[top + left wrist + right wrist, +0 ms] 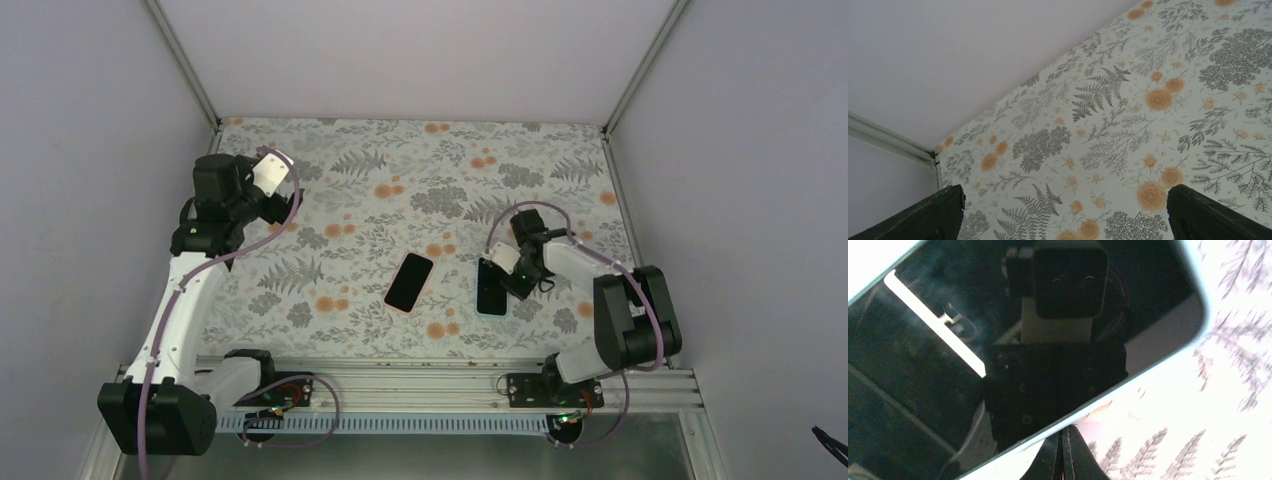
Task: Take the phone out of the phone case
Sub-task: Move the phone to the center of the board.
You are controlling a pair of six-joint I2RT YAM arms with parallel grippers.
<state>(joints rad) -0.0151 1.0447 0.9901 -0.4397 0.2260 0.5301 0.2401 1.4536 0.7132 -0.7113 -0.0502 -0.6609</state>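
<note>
Next, I push the phone around with closed fingers, then open them and grip across the phone's width (491,293), because the phone's long edge (1089,410) faces my right gripper.
A phone (491,287) lies screen up at the table's middle right. In the right wrist view its glossy black screen (998,340) mirrors the arm, and a pale rim that looks like the phone case (1198,295) frames it. My right gripper (511,283) is shut with nothing between its fingers. Its pressed-together fingertips (1063,430) touch the long edge of that rim. My left gripper (272,212) hangs raised at the far left, away from the phone. It stands open (1064,190) over bare cloth.
A second dark phone-shaped slab (408,282) lies left of the phone; I cannot tell whether it is a phone or a case. A floral cloth (380,210) covers the table. Grey walls close in the back and sides, and a metal rail (440,380) runs along the near edge.
</note>
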